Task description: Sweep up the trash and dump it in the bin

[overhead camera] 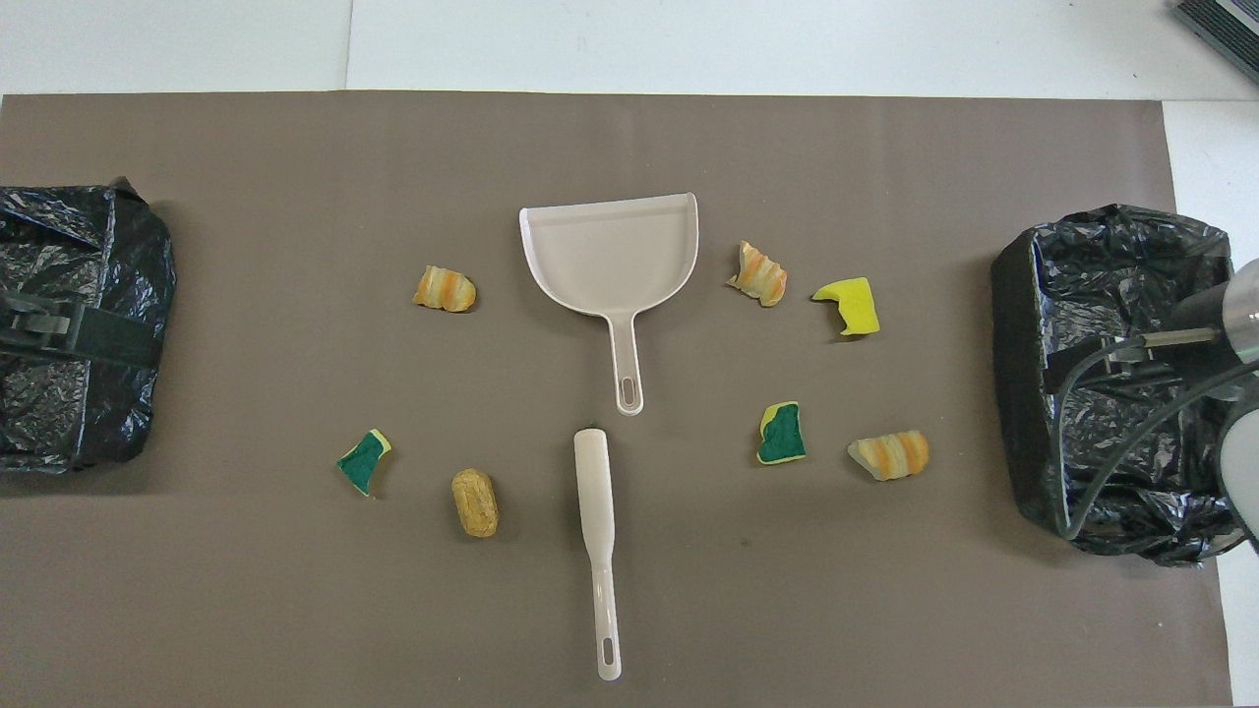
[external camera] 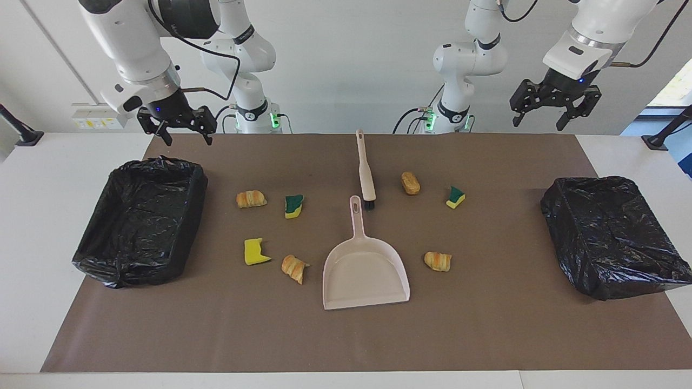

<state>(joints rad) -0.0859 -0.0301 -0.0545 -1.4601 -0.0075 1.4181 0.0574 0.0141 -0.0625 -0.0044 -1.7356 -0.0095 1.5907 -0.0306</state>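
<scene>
The beige brush (overhead camera: 597,519) lies away from the trash and its handle points toward my arms. My left gripper keeps going to that handle (overhead camera: 605,621) and closes there.
Several pieces of trash lie scattered on the brown mat: croissant-like bread bits (external camera: 251,199) (external camera: 438,261) (overhead camera: 475,502) and yellow-and-green sponge bits (external camera: 294,206) (external camera: 255,252) (overhead camera: 365,461). Among them lie a beige dustpan (external camera: 365,275) (overhead camera: 610,246) and, nearer to the robots, a beige brush (external camera: 366,173) (overhead camera: 597,511). A bin (external camera: 197,189) (overhead camera: 1023,324) lined in black stands at the right arm's end. My right gripper (external camera: 185,139) hangs open and empty over the mat's edge beside that bin. My left gripper (external camera: 540,121) hangs open and empty, high above the left arm's end.
A second black-lined bin (external camera: 605,237) (overhead camera: 138,295) stands at the left arm's end of the mat. The brown mat (external camera: 486,324) covers most of the white table. The right arm's cables (overhead camera: 1111,393) show over its bin in the overhead view.
</scene>
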